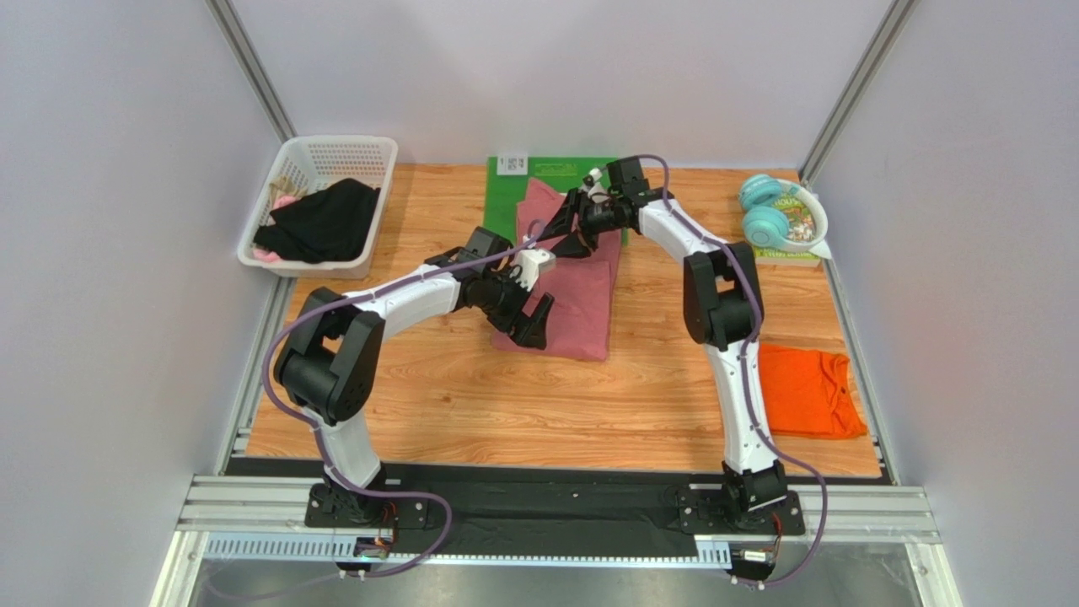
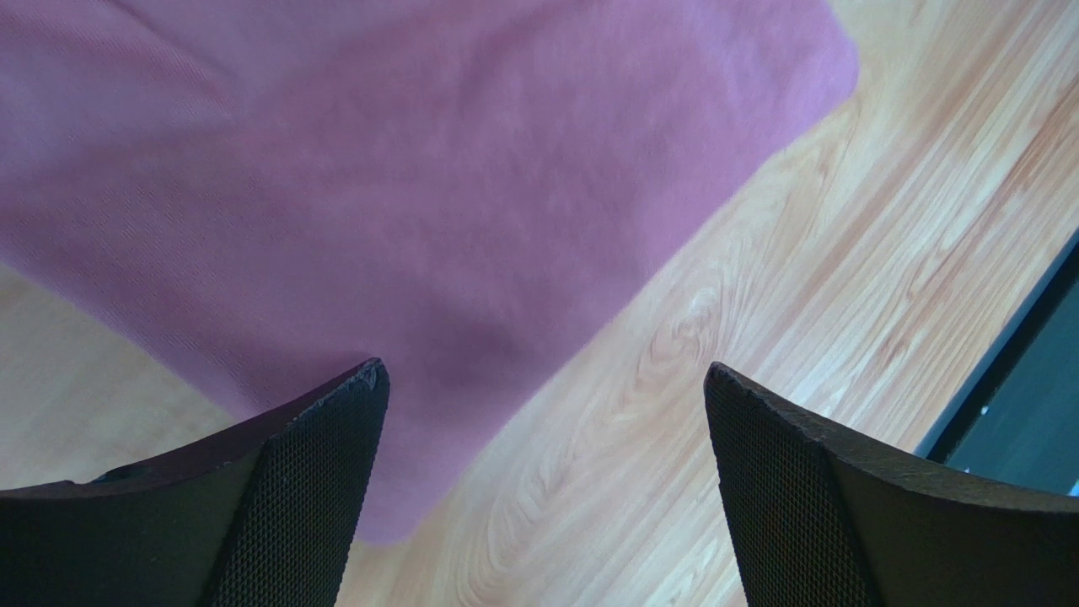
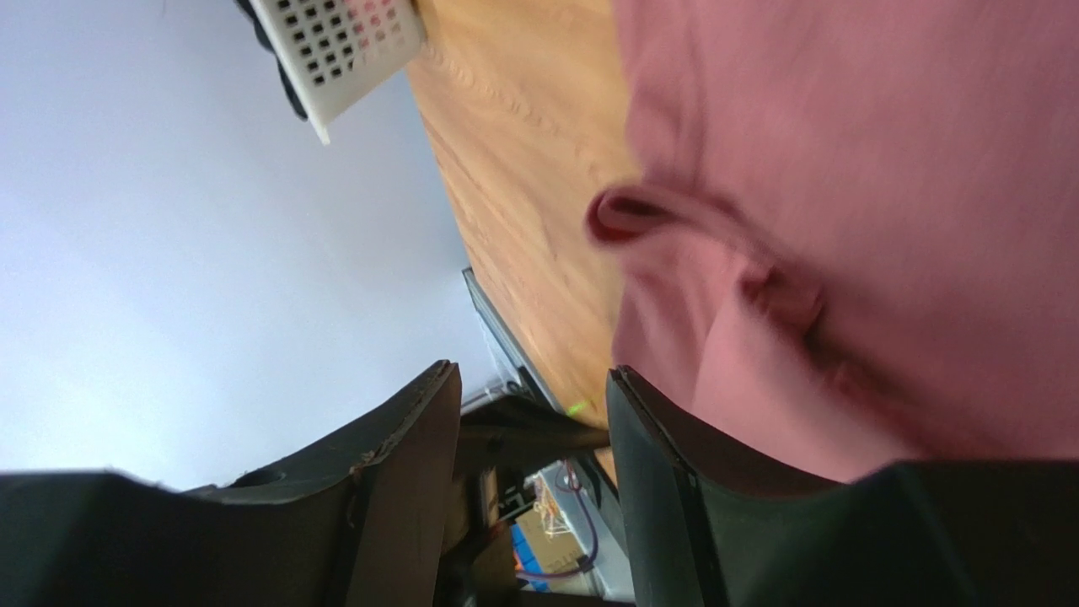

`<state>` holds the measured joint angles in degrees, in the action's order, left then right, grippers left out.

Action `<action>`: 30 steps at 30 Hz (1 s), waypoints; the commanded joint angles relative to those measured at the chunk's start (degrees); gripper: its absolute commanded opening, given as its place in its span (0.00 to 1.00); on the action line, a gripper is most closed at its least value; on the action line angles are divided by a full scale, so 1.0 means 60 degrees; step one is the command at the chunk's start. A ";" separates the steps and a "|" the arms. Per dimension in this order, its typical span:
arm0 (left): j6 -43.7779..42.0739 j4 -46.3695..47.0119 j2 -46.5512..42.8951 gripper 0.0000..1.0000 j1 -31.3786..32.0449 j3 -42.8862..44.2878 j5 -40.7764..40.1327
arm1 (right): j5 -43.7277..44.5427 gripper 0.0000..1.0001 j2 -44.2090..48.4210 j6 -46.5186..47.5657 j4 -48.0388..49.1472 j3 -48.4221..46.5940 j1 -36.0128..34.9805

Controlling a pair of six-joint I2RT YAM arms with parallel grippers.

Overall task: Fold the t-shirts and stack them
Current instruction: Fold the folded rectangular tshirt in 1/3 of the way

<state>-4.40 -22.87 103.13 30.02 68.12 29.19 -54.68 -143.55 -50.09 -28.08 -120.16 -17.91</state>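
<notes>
The robot's right gripper should move back and smooth the cloth toward the t-shirt's near hem (image 1: 576,350), because the dusty pink t-shirt bunches up into a fold across its middle (image 1: 579,263).
The dusty pink t-shirt (image 1: 580,304) lies folded into a long strip at mid-table, its far end on the green mat (image 1: 557,171). My left gripper (image 1: 533,321) hangs open over its near left corner. In the left wrist view the pink t-shirt (image 2: 380,165) fills the top, and my left gripper (image 2: 542,369) has only cloth edge and wood below it. My right gripper (image 1: 574,235) is low at the shirt's far end. Its jaws (image 3: 532,371) stand apart with nothing between them, and the pink cloth (image 3: 887,190) bunches against the outside of one finger. The orange t-shirt (image 1: 808,390) lies folded at the right edge.
A white basket (image 1: 332,146) with black and pink clothes stands at the back left; the same basket (image 3: 336,44) shows in the right wrist view. Teal headphones (image 1: 764,209) rest on a book at the back right. Grey walls close in both sides.
</notes>
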 commanded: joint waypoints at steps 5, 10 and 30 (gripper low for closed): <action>-0.0511 -0.0011 -0.0578 1.00 0.0036 -0.0996 0.0130 | 0.0483 0.52 0.3254 0.1564 -0.0170 0.3456 0.0012; -0.0467 -0.0098 -0.0358 1.00 0.0065 -0.0880 0.0160 | 0.0485 0.51 0.2759 0.1565 -0.0023 0.3913 0.0012; -0.1229 -0.1651 0.0081 1.00 0.0563 0.0117 0.0262 | 0.1290 0.50 0.1716 0.1961 -0.0711 0.3415 0.0524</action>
<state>-9.52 -30.65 102.63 33.28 66.98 29.69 -52.77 -136.99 -40.69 -30.72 -100.51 -16.05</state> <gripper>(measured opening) 0.993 0.490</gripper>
